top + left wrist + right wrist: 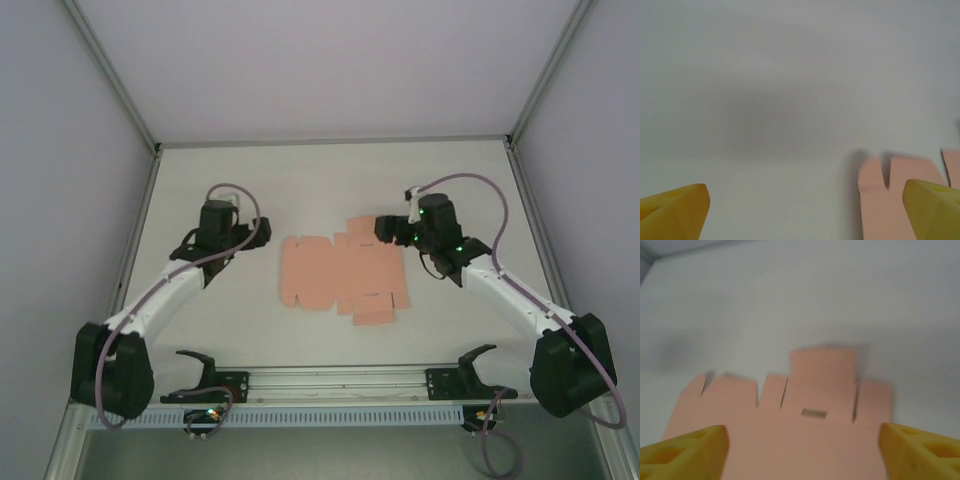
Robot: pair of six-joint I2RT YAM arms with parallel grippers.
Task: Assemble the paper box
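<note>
I expect the whole paper box [345,272] to swing around as one piece when I turn it, because the short slots [298,301] leave its panels joined together.
The paper box [340,272] is a salmon-pink die-cut sheet with tabs, lying flat in the middle of the white table. My left gripper [262,232] hovers just left of the sheet's left edge, open, with nothing between its yellow fingers [675,212]; in the left wrist view the sheet's tabs [885,195] show beside the right finger. My right gripper [385,228] is over the sheet's far right corner. In the right wrist view its fingers [920,450] stand wide apart above the sheet [820,390], whose slot and tabs lie between them, and nothing is gripped.
White walls [80,150] close in the table on the left, back and right. A metal rail [340,380] runs along the near edge, with a black bracket [195,365] on its left and another [478,362] on its right. Bare table lies beyond the sheet.
</note>
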